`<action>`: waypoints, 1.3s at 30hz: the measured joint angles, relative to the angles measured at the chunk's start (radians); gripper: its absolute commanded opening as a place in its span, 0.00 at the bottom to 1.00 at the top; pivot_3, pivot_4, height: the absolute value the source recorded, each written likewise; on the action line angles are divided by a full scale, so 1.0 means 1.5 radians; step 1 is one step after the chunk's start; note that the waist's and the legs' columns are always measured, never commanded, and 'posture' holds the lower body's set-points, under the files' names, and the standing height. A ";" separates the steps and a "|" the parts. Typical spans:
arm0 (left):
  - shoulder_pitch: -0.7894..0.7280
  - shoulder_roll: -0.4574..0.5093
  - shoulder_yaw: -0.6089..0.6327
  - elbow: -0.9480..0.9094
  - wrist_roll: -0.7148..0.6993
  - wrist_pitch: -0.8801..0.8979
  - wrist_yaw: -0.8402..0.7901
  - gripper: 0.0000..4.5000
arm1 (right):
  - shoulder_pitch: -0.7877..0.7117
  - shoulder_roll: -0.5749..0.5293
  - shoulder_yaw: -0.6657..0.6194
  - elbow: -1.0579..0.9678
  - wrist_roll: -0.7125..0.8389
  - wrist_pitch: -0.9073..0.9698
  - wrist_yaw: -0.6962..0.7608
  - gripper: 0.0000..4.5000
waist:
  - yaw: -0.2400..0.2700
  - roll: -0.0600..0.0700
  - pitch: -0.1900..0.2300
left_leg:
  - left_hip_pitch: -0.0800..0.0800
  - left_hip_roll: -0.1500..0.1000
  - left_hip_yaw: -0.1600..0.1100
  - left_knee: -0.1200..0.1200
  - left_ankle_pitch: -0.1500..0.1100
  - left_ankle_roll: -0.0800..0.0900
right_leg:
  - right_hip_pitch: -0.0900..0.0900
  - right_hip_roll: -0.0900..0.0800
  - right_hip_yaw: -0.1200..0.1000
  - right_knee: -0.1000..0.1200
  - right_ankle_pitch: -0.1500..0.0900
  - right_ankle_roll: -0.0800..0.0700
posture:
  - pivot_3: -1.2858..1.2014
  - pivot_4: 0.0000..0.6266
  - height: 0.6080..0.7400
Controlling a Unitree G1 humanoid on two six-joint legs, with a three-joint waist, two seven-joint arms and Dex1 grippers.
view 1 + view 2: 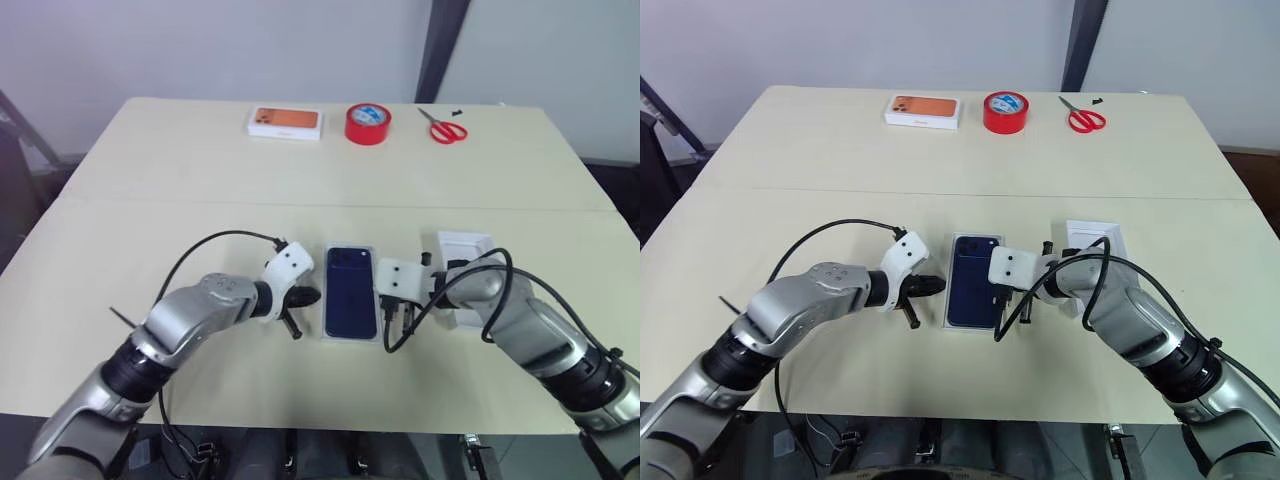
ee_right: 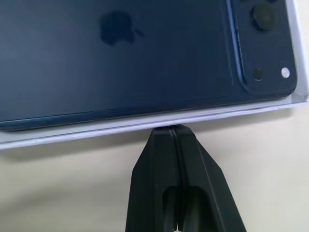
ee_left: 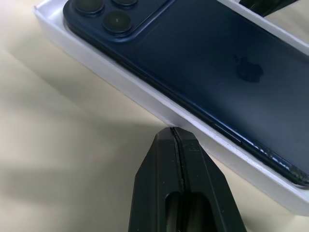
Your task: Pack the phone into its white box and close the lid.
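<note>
The lid's open side [image 1: 463,245] points up beside the filled box, so next I grab the lid's edge [image 1: 441,250] with my right gripper and flip the lid before closing it.
The dark navy phone [image 1: 350,290] lies back up inside the white box [image 3: 140,89] at the table's middle, camera cluster at the far end. My left gripper [image 1: 312,296] is shut and empty, its tip close to the box's left wall. At the box's right wall my right gripper [image 2: 170,127] is also shut and empty, its tip against the white rim [image 2: 145,126]. The lid [image 1: 462,248], a shallow white tray, lies open side up to the right of the box, partly hidden behind my right arm.
At the far side of the table stand a white box picturing an orange phone [image 1: 285,122], a red tape roll [image 1: 368,124] and red scissors [image 1: 445,128]. Black cables loop over both forearms. A seam [image 1: 200,200] crosses the tabletop.
</note>
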 measured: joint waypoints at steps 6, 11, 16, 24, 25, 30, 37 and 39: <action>-0.057 -0.081 -0.027 0.073 0.066 -0.001 -0.052 0.00 | 0.039 -0.048 -0.040 -0.026 0.003 0.026 0.012 0.00 | 0.014 0.000 0.000 | -0.001 -0.001 -0.001 0.005 0.000 0.001 | 0.001 0.000 0.000 0.000 0.000 0.000 | 0.52 0.24 0.88; -0.077 -0.142 -0.046 0.110 0.102 -0.003 -0.093 0.00 | 0.101 -0.100 -0.090 -0.055 0.010 0.026 0.023 0.00 | 0.018 0.000 0.000 | -0.003 -0.001 0.000 0.008 -0.003 0.004 | 0.002 -0.001 0.000 -0.001 0.000 0.000 | 0.52 0.24 0.88; -0.081 -0.172 -0.064 0.118 0.119 -0.004 -0.137 0.00 | 0.142 -0.138 -0.129 -0.065 0.017 0.026 0.028 0.00 | 0.017 0.000 0.000 | -0.003 -0.001 0.000 0.008 -0.003 0.005 | 0.002 -0.001 0.000 -0.001 0.000 0.000 | 0.52 0.24 0.88; -0.081 -0.185 -0.077 0.120 0.136 -0.005 -0.175 0.00 | 0.158 -0.150 -0.151 -0.065 0.018 0.020 0.028 0.00 | 0.014 0.000 0.000 | -0.003 -0.001 0.000 0.008 -0.003 0.005 | 0.001 -0.001 0.000 -0.001 0.000 0.000 | 0.52 0.24 0.88; -0.080 -0.186 -0.077 0.122 0.138 -0.006 -0.177 0.00 | 0.159 -0.150 -0.154 -0.065 0.019 0.020 0.029 0.00 | 0.014 0.000 0.000 | -0.003 -0.001 0.000 0.008 -0.003 0.005 | 0.001 -0.001 0.000 -0.001 0.000 0.000 | 0.52 0.24 0.88; -0.080 -0.207 -0.061 0.153 0.149 -0.018 -0.176 0.00 | 0.165 -0.161 -0.159 -0.068 0.024 0.020 0.030 0.00 | 0.015 0.001 0.000 | -0.003 -0.001 0.000 0.009 -0.003 0.005 | 0.002 -0.001 0.000 -0.001 0.000 0.000 | 0.52 0.24 0.88; -0.082 -0.228 -0.036 0.178 0.165 -0.021 -0.170 0.00 | 0.168 -0.162 -0.159 -0.068 0.024 0.020 0.027 0.00 | 0.014 0.001 0.000 | -0.003 -0.001 0.000 0.009 -0.004 0.006 | 0.002 -0.001 0.000 0.000 0.000 0.000 | 0.52 0.24 0.88; -0.082 -0.228 -0.033 0.178 0.168 -0.021 -0.169 0.00 | 0.168 -0.162 -0.159 -0.068 0.024 0.018 0.027 0.00 | 0.013 0.001 0.000 | -0.003 -0.001 0.000 0.009 -0.004 0.006 | 0.001 -0.001 0.000 0.000 0.000 0.000 | 0.52 0.24 0.88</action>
